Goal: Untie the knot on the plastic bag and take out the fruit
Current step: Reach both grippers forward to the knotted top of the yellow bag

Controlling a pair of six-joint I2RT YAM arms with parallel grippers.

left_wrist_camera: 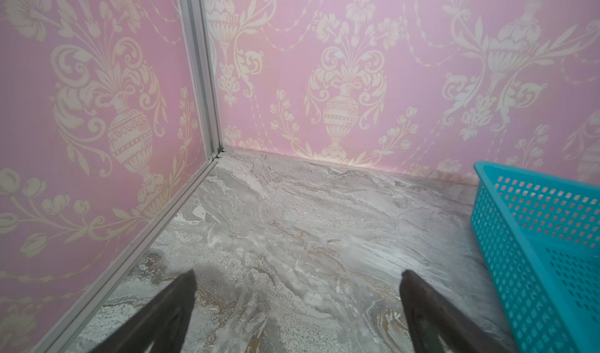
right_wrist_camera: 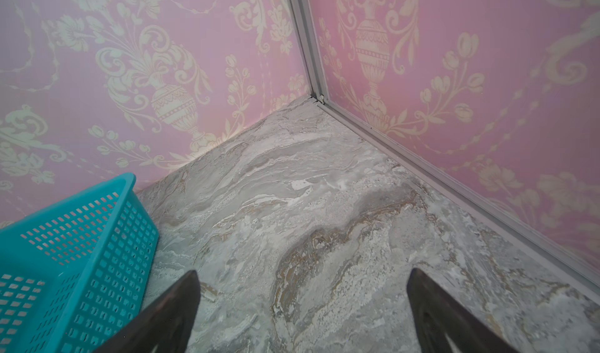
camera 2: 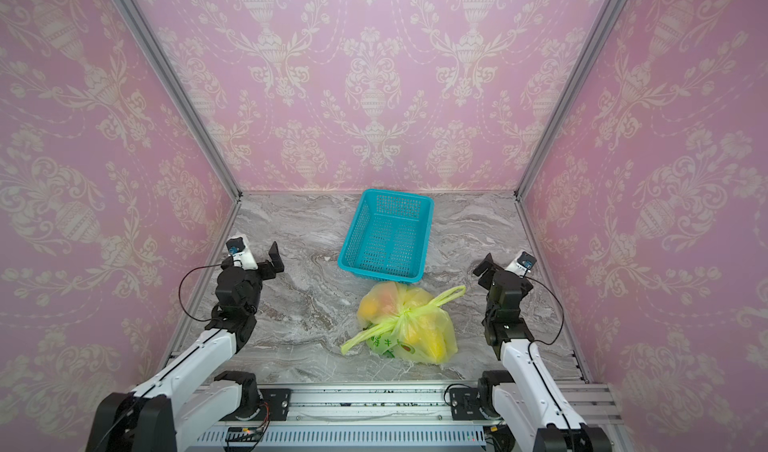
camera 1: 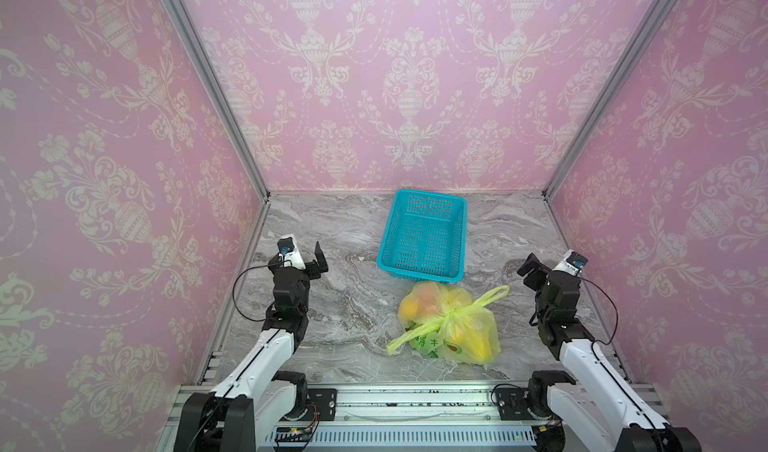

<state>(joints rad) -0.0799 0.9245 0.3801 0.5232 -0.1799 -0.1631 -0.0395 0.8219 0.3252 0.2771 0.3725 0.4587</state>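
Note:
The knot point(camera 1: 454, 311) of the plastic bag faces up and the way is open, so my left gripper keeps moving toward the film point(camera 1: 434, 306) beside the knot and closes there.
The plastic bag point(camera 1: 482, 321) point(camera 2: 436, 325) lies on the marble table, just in front of the basket, tied shut. Its knot point(camera 1: 449, 315) point(camera 2: 401, 315) sits on top, with one handle loop point(camera 1: 494, 294) pointing back-right and another front-left. Fruit point(camera 1: 409, 308) point(camera 2: 368, 308) shows through the film: a yellow-orange round piece, a peach-coloured one beside it, and long yellow pieces point(camera 1: 473, 342) lower down. My left gripper point(camera 1: 305, 258) point(camera 2: 259, 261) point(left_wrist_camera: 297, 272) hangs open over bare marble, far left of the bag. My right gripper point(camera 1: 540, 267) point(camera 2: 489, 266) point(right_wrist_camera: 303, 272) is open too, to the bag's right.
An empty turquoise perforated basket point(camera 1: 422, 238) point(camera 2: 386, 238) point(left_wrist_camera: 535, 237) point(right_wrist_camera: 65, 254) stands behind the bag at the table's middle. Pink patterned walls close in the left, right and back. An aluminium rail point(camera 1: 399, 400) with the arm bases runs along the front edge.

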